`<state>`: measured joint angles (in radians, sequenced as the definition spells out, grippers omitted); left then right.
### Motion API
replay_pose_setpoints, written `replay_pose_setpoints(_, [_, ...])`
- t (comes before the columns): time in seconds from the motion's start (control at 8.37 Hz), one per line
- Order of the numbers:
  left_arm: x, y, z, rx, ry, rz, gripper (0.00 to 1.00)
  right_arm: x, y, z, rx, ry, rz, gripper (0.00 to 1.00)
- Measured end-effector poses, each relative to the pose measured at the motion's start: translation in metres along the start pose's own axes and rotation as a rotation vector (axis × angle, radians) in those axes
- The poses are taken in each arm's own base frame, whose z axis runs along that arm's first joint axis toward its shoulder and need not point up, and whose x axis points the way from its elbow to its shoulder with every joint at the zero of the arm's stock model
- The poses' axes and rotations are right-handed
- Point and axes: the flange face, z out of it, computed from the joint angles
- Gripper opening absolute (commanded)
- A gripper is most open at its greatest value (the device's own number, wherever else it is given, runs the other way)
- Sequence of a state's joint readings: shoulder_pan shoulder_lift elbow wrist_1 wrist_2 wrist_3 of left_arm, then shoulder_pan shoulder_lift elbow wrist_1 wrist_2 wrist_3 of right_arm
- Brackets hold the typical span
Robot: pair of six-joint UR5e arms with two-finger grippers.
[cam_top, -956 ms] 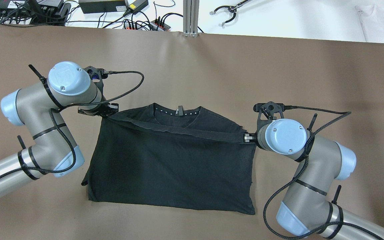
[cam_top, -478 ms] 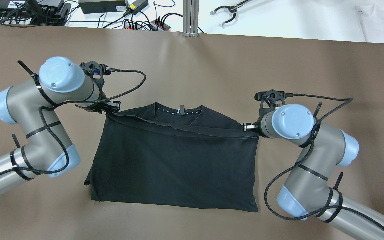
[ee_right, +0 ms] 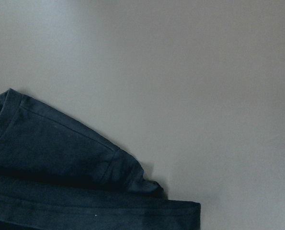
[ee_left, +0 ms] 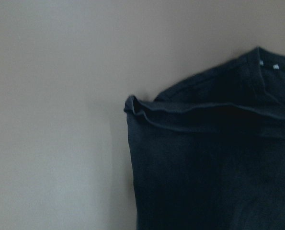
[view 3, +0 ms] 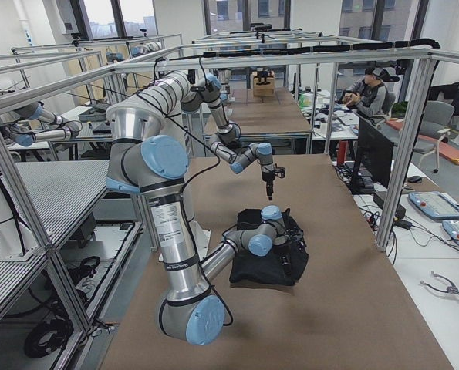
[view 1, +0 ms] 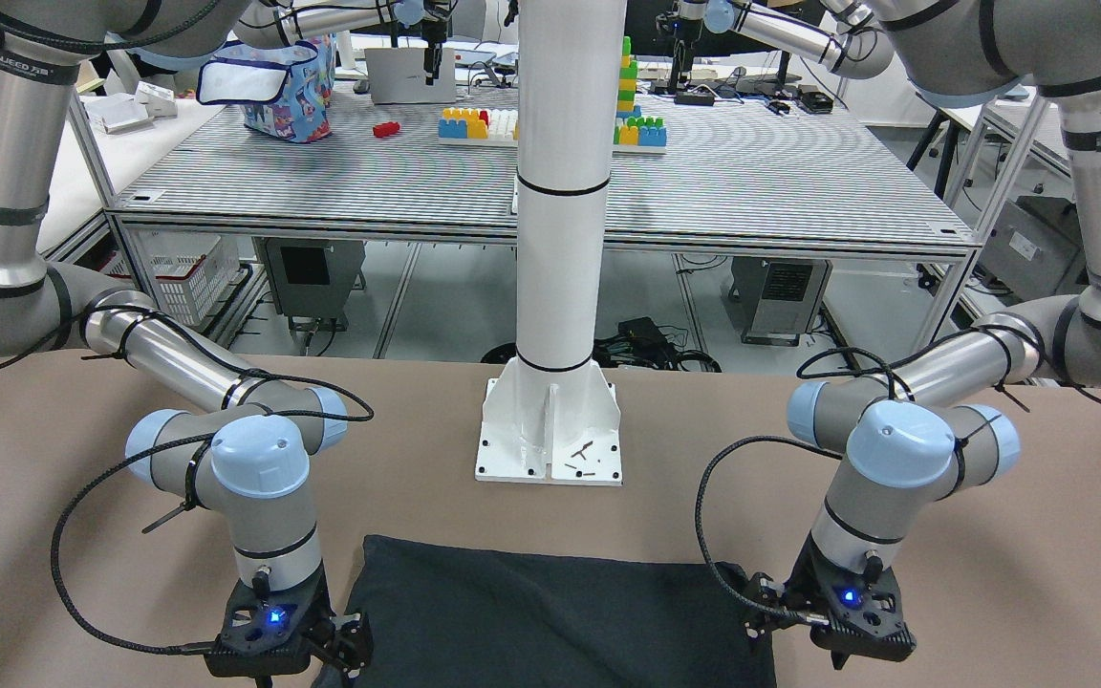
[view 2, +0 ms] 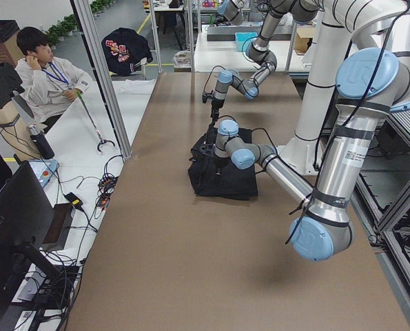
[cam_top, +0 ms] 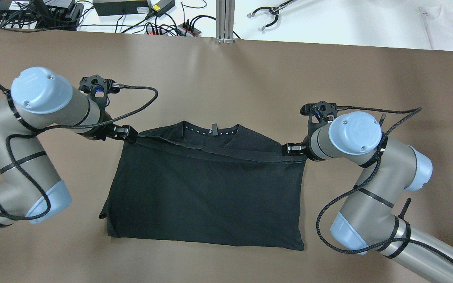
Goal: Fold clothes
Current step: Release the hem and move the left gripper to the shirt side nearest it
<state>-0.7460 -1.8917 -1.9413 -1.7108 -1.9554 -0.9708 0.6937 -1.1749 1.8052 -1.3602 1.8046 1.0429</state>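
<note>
I expect the black shirt's corner [ee_left: 133, 107] to bunch into soft folds when I hold it with my left gripper, because the shirt's folded edge [ee_left: 188, 108] lies loose and wavy.
The black shirt [cam_top: 207, 192] lies flat on the brown table, its lower hem folded up to just below the collar [cam_top: 210, 131]. It also shows in the front view [view 1: 550, 612] and both wrist views [ee_left: 214, 167] [ee_right: 61, 163]. My left gripper [cam_top: 127, 133] hangs just beside the hem's left corner. My right gripper [cam_top: 290, 149] hangs at the hem's right corner. Both wrist views show the folded corners lying free on the table with no fingers on them, so both grippers look open and empty.
The white pillar base [view 1: 550, 435] stands on the table behind the shirt. Cables and power strips [cam_top: 163, 27], a grabber tool [cam_top: 267, 15] and a white garment [cam_top: 450, 25] lie beyond the table's far edge. A seated person [view 2: 43, 69] is off to one side.
Both grippers carried the hem further toward the collar and laid it down. The left arm has since drawn back to the left, off the corner. The right arm has shifted slightly.
</note>
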Motion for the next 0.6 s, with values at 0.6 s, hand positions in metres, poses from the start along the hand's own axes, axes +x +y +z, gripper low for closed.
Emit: replay_pose_setpoints(0.6, [0.013,0.096,0.049,-0.09,-0.026,0.018,0.86,0.0,0.005,0.003,-0.007,-0.001,-0.002,0.94])
